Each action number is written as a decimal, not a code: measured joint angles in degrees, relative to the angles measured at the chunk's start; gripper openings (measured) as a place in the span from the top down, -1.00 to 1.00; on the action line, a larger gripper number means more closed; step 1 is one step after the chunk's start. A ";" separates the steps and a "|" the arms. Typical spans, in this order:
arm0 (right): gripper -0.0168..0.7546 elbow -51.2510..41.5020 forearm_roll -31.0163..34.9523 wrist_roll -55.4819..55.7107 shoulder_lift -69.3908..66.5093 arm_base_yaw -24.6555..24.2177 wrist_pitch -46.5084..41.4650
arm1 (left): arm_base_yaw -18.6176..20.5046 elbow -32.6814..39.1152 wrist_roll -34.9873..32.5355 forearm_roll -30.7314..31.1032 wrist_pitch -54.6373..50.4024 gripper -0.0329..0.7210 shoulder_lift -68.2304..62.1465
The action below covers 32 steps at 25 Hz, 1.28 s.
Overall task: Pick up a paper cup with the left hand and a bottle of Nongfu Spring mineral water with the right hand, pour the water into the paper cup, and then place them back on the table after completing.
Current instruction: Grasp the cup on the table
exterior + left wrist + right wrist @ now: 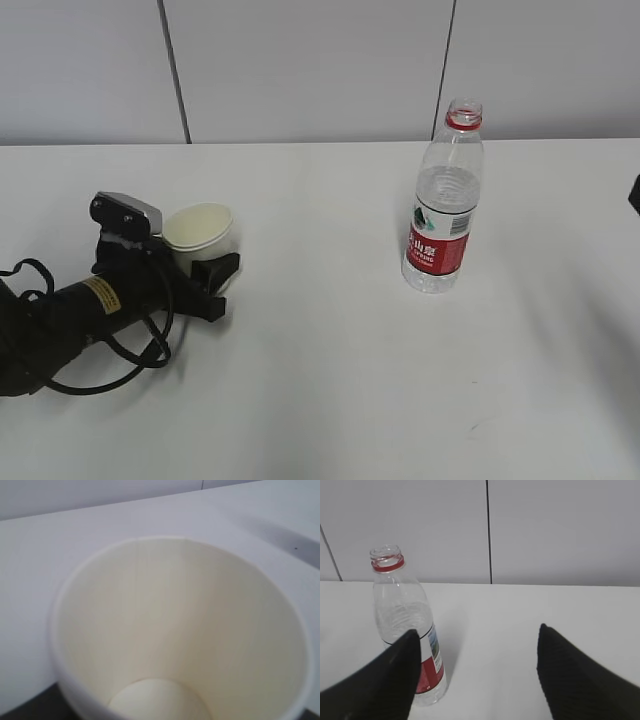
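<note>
The water comes up to the shoulder of the bottle, higher than the red label, so most of it will stay in the bottle when the robot pours into the paper cup.
The white paper cup stands at the left of the table, empty inside. My left gripper, on the arm with the yellow sticker, has a finger on either side of it and is closed on it. In the left wrist view the cup fills the frame and hides the fingers. The uncapped bottle with a red label stands upright at the centre right. My right gripper is open and empty. The bottle stands beyond its left finger.
A grey panelled wall runs behind the table's far edge. Only a dark sliver of the right arm shows at the right edge of the exterior view. White tabletop lies between cup and bottle.
</note>
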State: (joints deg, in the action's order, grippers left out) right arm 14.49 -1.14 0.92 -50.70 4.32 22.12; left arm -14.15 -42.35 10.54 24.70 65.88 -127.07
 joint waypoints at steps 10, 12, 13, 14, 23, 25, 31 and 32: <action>-0.74 0.49 -5.67 7.45 -13.36 0.00 8.39 | 0.00 0.00 0.05 0.14 0.05 -0.14 0.00; -0.76 1.24 -6.06 7.82 -15.68 0.00 8.74 | 0.00 0.00 0.05 0.18 0.05 -0.14 0.00; -0.76 1.54 -6.55 7.87 -17.06 0.00 9.44 | 0.00 0.00 0.05 0.25 0.05 -0.14 0.00; -0.76 2.04 -7.33 7.96 -18.33 0.00 10.62 | 0.00 0.00 0.05 0.25 0.05 -0.14 0.00; -0.76 6.14 -17.12 13.30 -35.30 0.00 26.73 | 0.00 0.00 0.05 0.38 0.05 -0.14 0.00; -0.76 7.24 -17.81 13.98 -39.02 0.00 29.02 | 0.00 0.00 0.05 0.45 0.05 -0.14 0.00; -0.76 11.23 -18.70 14.96 -48.73 0.00 33.17 | 0.00 0.00 0.05 0.54 0.05 -0.14 0.00; -0.76 11.76 -19.13 15.10 -49.73 0.00 33.75 | 0.00 0.00 0.05 0.54 0.05 -0.14 0.00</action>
State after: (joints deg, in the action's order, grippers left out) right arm 26.25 -20.27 16.02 -100.43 4.32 55.87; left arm -14.15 -42.35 10.59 25.25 65.94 -127.07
